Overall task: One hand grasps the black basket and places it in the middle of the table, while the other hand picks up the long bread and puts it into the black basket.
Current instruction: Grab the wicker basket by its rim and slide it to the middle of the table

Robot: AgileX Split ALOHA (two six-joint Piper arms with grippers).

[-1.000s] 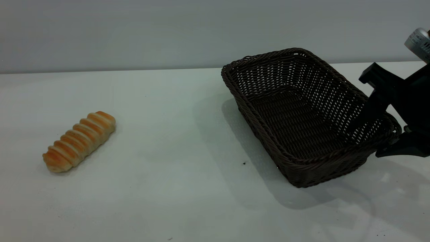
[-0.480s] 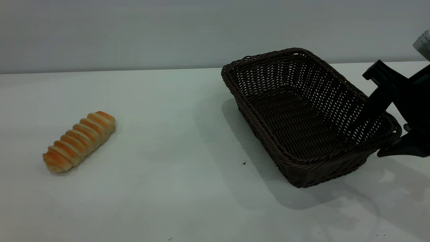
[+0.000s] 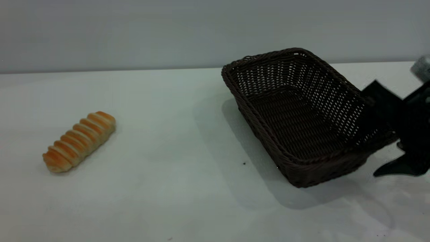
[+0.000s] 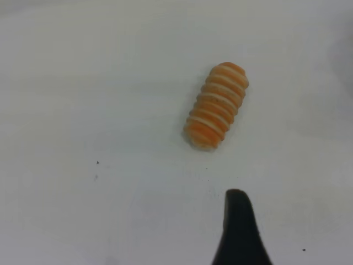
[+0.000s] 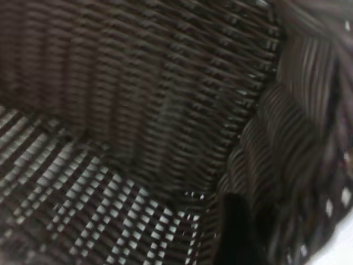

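I expect the black basket to swing round in one piece and keep its shape when I carry it, because its woven sides stand straight under a braided rim.
The black basket stands on the white table at the right, empty. My right gripper is open and straddles the basket's right end wall, with one finger inside and the other outside, low by the table. The right wrist view shows the basket's woven inside and the inner finger against the wall. The long bread lies far left on the table. The left wrist view shows the bread beyond a dark part of my left gripper, apart from it.
A grey wall runs behind the table's far edge. Bare tabletop lies between the bread and the basket. A few tiny dark specks mark the surface.
My right gripper has moved down along the basket's right end wall, and the basket has not moved. The bread has not moved.
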